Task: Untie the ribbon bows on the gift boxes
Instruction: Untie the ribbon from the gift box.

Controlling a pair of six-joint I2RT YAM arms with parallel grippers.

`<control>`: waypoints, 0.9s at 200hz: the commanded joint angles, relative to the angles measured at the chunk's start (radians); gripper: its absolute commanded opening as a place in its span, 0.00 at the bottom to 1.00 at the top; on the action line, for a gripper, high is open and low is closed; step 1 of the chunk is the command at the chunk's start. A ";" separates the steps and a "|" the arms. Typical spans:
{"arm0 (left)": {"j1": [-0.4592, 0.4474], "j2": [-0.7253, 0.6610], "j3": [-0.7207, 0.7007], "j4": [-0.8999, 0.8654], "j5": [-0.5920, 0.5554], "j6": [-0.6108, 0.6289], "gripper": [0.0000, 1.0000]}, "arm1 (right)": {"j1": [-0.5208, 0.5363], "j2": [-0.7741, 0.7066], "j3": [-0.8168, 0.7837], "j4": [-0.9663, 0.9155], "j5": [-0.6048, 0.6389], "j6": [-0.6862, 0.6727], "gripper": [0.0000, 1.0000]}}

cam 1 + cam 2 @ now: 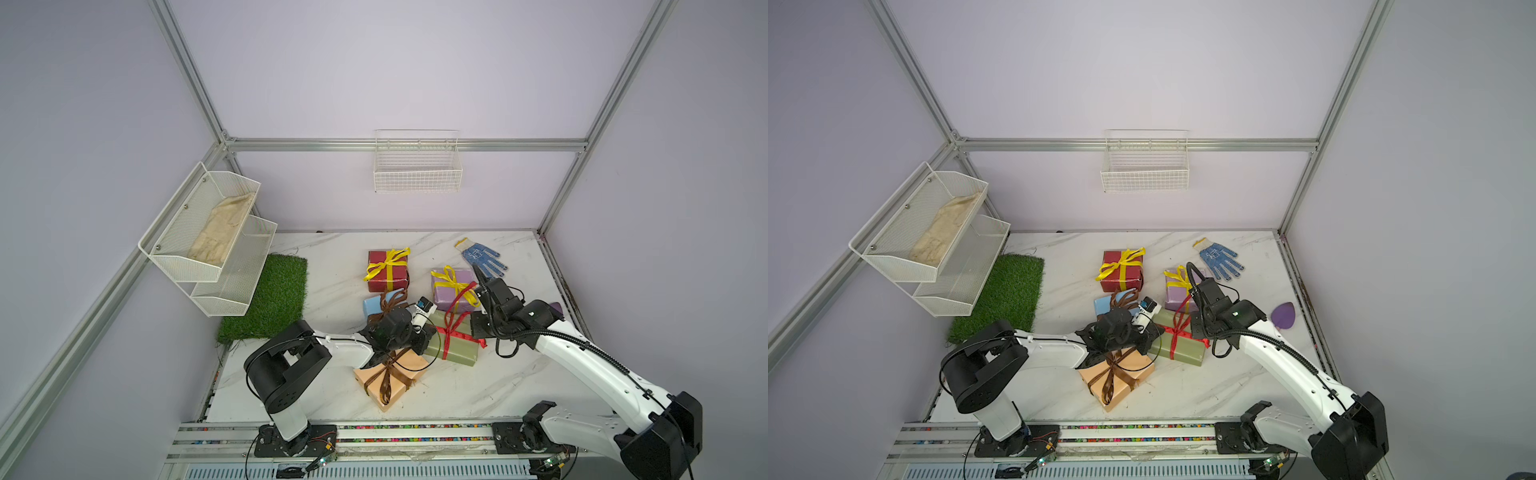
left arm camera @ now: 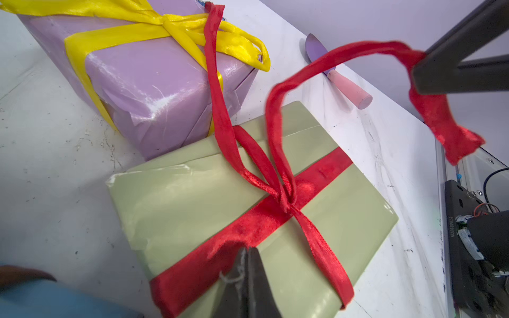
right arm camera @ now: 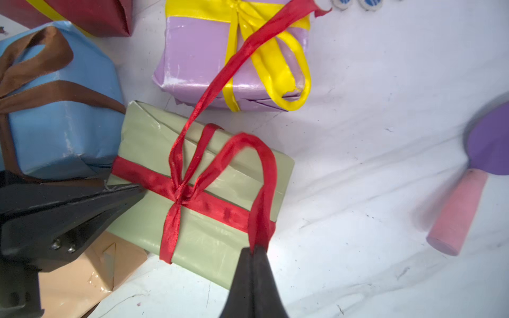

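I should have my left gripper, resting on the red ribbon, pull its front piece over the olive box's near edge (image 1: pixel 446 353), since the knot (image 1: pixel 451 329) still binds the box.
The olive green gift box (image 3: pixel 220 170) lies mid-table with a red ribbon (image 3: pixel 190 192) crossed over it and knotted at its middle. My right gripper (image 3: pixel 254 247) is shut on one red strand that arches up from the knot, and the strand's frayed end (image 2: pixel 457 143) hangs free past the fingers. Another red strand trails over the lilac box (image 1: pixel 453 291) with its yellow bow (image 3: pixel 278 74). My left gripper (image 2: pixel 246 249) is shut, its tips against the red band at the olive box's edge. The dark red box (image 1: pixel 386 270), light blue box (image 1: pixel 371 306) and peach box (image 1: pixel 390 378) keep their bows.
A blue-dotted glove (image 1: pixel 484 257) lies at the back right. A purple spatula with a pink handle (image 3: pixel 457 212) lies right of the boxes. A green grass mat (image 1: pixel 270 299) sits at the left, under a white two-tier wire shelf (image 1: pixel 208 237). A wire basket (image 1: pixel 417 166) hangs on the back wall.
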 commanded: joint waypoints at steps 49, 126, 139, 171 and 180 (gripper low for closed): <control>-0.003 0.010 0.049 -0.088 -0.011 0.002 0.00 | 0.007 0.006 0.006 -0.060 0.147 0.086 0.24; -0.003 -0.039 0.151 -0.195 0.126 0.047 0.07 | 0.007 0.058 -0.024 0.059 -0.051 0.030 0.51; -0.003 -0.052 0.159 -0.206 0.148 0.047 0.10 | 0.007 0.080 -0.058 0.110 -0.104 0.032 0.51; -0.012 -0.079 0.165 -0.231 0.164 0.046 0.15 | 0.007 0.112 -0.134 0.218 -0.176 0.049 0.51; -0.015 -0.082 0.167 -0.236 0.164 0.044 0.16 | 0.007 0.122 -0.145 0.233 -0.183 0.052 0.50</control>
